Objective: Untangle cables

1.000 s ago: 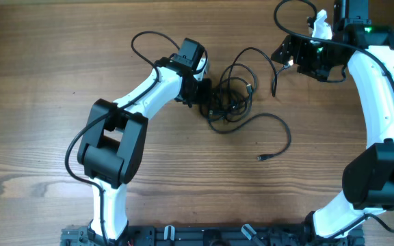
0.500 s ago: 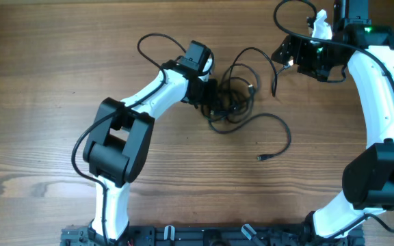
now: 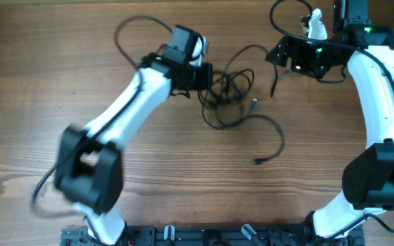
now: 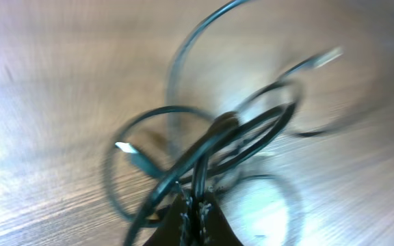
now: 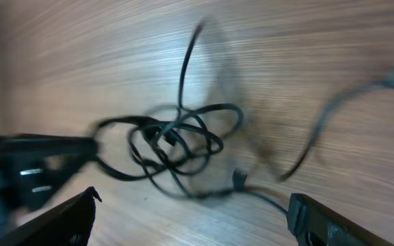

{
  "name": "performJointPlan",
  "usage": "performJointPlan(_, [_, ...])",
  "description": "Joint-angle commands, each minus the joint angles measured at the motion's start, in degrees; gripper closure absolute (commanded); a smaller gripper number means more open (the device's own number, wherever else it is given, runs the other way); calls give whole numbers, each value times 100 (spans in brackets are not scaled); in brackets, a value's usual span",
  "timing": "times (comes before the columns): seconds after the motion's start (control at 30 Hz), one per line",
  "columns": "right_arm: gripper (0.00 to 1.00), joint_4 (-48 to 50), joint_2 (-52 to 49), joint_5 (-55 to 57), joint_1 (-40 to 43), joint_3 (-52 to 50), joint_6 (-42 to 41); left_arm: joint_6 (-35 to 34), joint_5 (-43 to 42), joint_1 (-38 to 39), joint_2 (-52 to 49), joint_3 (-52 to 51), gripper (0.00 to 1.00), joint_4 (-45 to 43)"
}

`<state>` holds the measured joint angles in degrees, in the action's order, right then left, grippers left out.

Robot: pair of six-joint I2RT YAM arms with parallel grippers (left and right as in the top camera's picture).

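Note:
The robot's right gripper should grip a loop (image 3: pixel 250 76) and pull against the left gripper, because the strand of cable in the left gripper runs into the knotted loops (image 3: pixel 226 90).
The cables (image 3: pixel 228 90) lie bunched in a black tangle at the table's upper middle. One loose strand trails down right to a small plug (image 3: pixel 258 161). My left gripper (image 3: pixel 206 76) sits at the tangle's left edge. In the left wrist view it (image 4: pixel 197 205) is shut on a strand of the cables (image 4: pixel 252 130), which loop out just ahead of the fingertips. My right gripper (image 3: pixel 274 56) hovers open to the upper right of the bundle. The right wrist view shows its fingers (image 5: pixel 193 198) wide apart, with the cables (image 5: pixel 176 140) lying beyond them, not between them.
Bare wooden table (image 3: pixel 40 82) surrounds the tangle. The left arm's own wire loops (image 3: pixel 132 31) above its wrist. The arm bases stand along the front edge (image 3: pixel 204 236).
My left gripper has closed on a strand and swung up and to the left, dragging the bundle slightly that way. The left arm is blurred with motion. The right arm has barely moved.

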<state>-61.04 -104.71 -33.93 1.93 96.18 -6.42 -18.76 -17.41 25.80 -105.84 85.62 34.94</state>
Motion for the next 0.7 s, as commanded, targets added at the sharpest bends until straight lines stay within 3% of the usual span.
performJointPlan(0.0, [8,107,11,-1178,-260,120,737,52,-39,13,920,55,96,-146])
performJointPlan(0.1, [8,404,13,-2459,-310,122,1088,46,-68,-7,962,55,96,-85])
performJointPlan(0.23, [10,533,11,-2455,-372,120,1078,-157,-168,-20,977,55,96,-157])
performJointPlan(0.4, [20,542,11,-1534,-761,85,855,-573,-699,-262,1012,55,96,-302])
performJointPlan(0.5, [23,826,-24,35,-1071,83,-472,-575,-1532,-459,1047,55,96,-409])
performJointPlan(0.67, [32,1062,-245,245,-1392,83,-654,-745,-2157,-743,1104,55,96,-415])
